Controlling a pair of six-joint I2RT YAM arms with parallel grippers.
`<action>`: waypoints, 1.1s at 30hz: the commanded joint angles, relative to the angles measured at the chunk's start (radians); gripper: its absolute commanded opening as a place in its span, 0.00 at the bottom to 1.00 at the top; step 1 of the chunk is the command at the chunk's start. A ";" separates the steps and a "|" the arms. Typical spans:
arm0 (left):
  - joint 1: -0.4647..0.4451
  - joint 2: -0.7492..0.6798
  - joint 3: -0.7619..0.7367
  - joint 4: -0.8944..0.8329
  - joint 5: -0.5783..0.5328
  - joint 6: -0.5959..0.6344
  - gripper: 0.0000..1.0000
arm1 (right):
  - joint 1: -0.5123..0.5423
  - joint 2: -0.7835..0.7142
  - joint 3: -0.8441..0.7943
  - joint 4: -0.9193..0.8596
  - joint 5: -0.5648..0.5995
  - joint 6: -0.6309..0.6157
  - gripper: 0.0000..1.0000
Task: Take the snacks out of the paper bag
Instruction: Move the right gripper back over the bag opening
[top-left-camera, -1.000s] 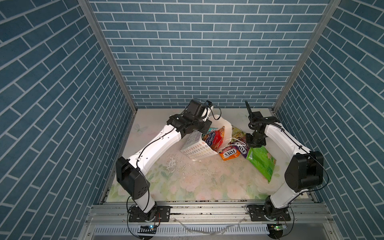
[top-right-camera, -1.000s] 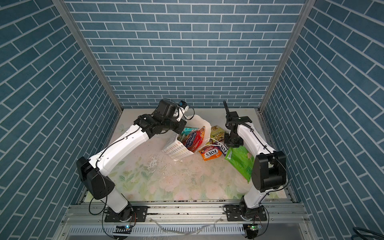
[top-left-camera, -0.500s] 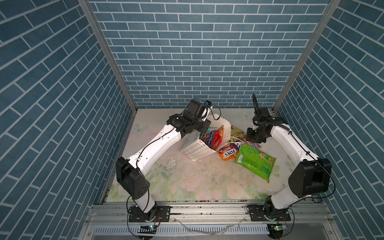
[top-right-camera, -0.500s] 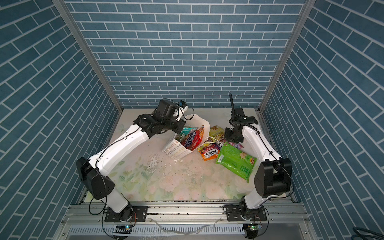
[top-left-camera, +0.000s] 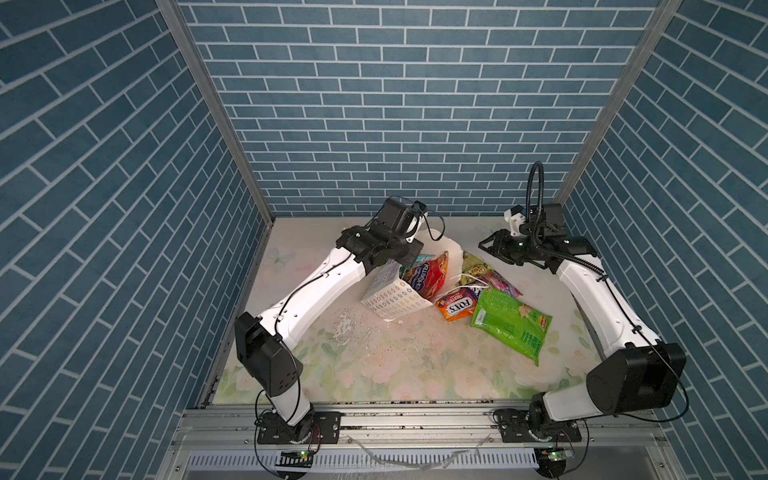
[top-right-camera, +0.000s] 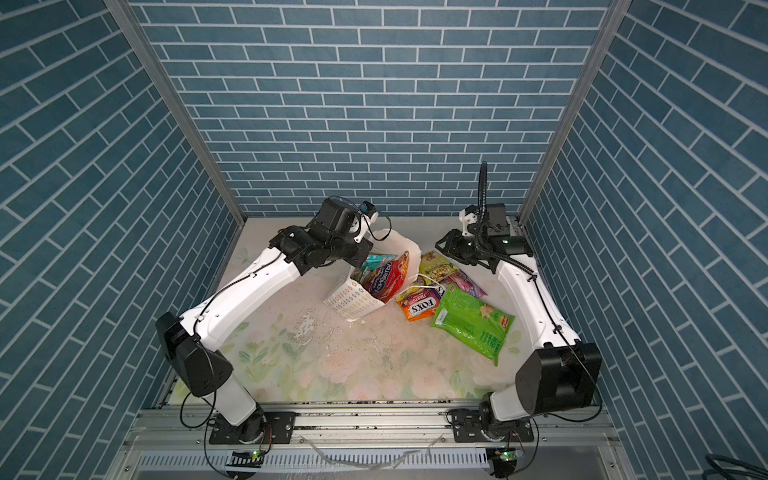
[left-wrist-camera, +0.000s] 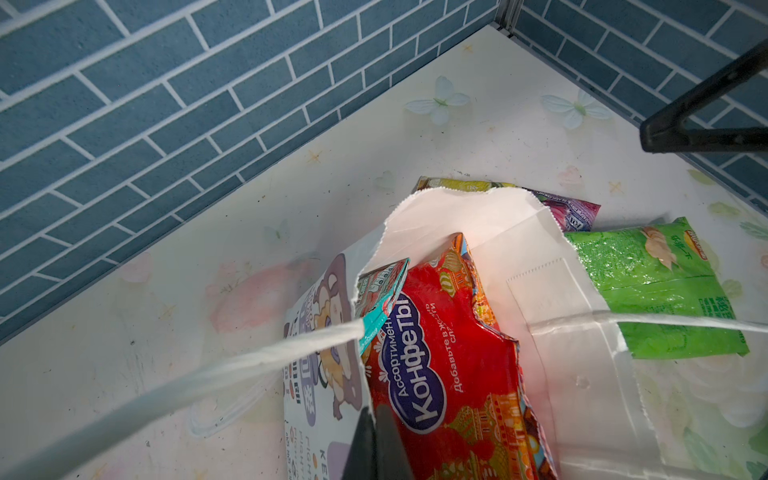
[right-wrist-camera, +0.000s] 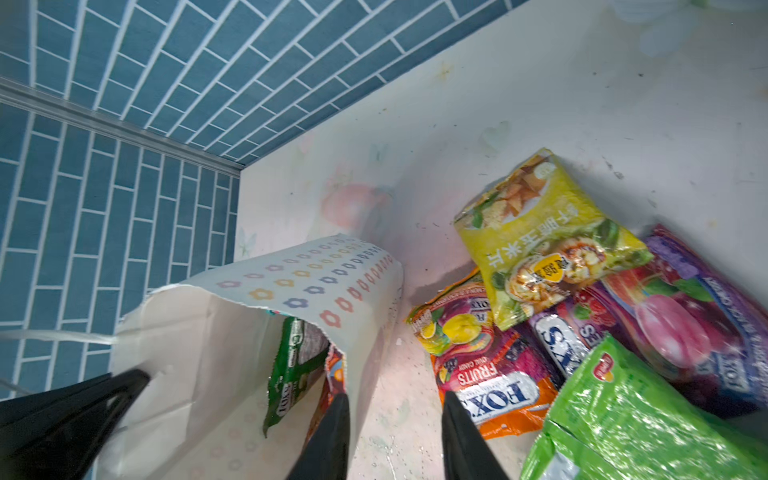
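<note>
The paper bag's flowered side (right-wrist-camera: 328, 277) keeps my right gripper from the red packet. My right gripper should move over the bag's opening before it reaches in.
The white paper bag (top-left-camera: 395, 297) (top-right-camera: 353, 301) lies tipped on the table, mouth toward the right. My left gripper (left-wrist-camera: 376, 436) is shut on the bag's rim (left-wrist-camera: 357, 291) beside the cartoon face. Inside are a red packet (left-wrist-camera: 449, 353) (top-left-camera: 430, 276), a teal packet (left-wrist-camera: 380, 291) and a green FOX'S packet (right-wrist-camera: 291, 365). Outside the mouth lie the orange FOX'S packet (right-wrist-camera: 490, 374) (top-left-camera: 457, 305), a yellow packet (right-wrist-camera: 540, 232), a purple packet (right-wrist-camera: 685, 324) and the large green packet (top-left-camera: 511, 324) (top-right-camera: 473, 322). My right gripper (right-wrist-camera: 395, 397) (top-left-camera: 482, 246) hangs open and empty above them.
Blue brick walls close in the floral table (top-left-camera: 374, 361) at the back and both sides. A white cord handle (left-wrist-camera: 208, 374) stretches from the bag past my left gripper. White crumbs are scattered on the table (top-left-camera: 345, 328) in front of the bag.
The large green packet has dropped flat onto the table by the orange one. My right gripper has lifted back toward the far right and widened. The left arm has not moved.
</note>
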 joint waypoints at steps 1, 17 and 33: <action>-0.009 0.021 0.044 -0.021 -0.033 0.017 0.00 | 0.030 0.005 0.003 0.049 -0.070 0.043 0.38; -0.034 0.051 0.097 -0.061 -0.059 0.026 0.00 | 0.168 0.053 -0.038 -0.021 0.056 0.038 0.38; -0.036 0.046 0.082 -0.059 -0.068 0.025 0.00 | 0.172 -0.043 -0.045 -0.074 0.133 -0.003 0.38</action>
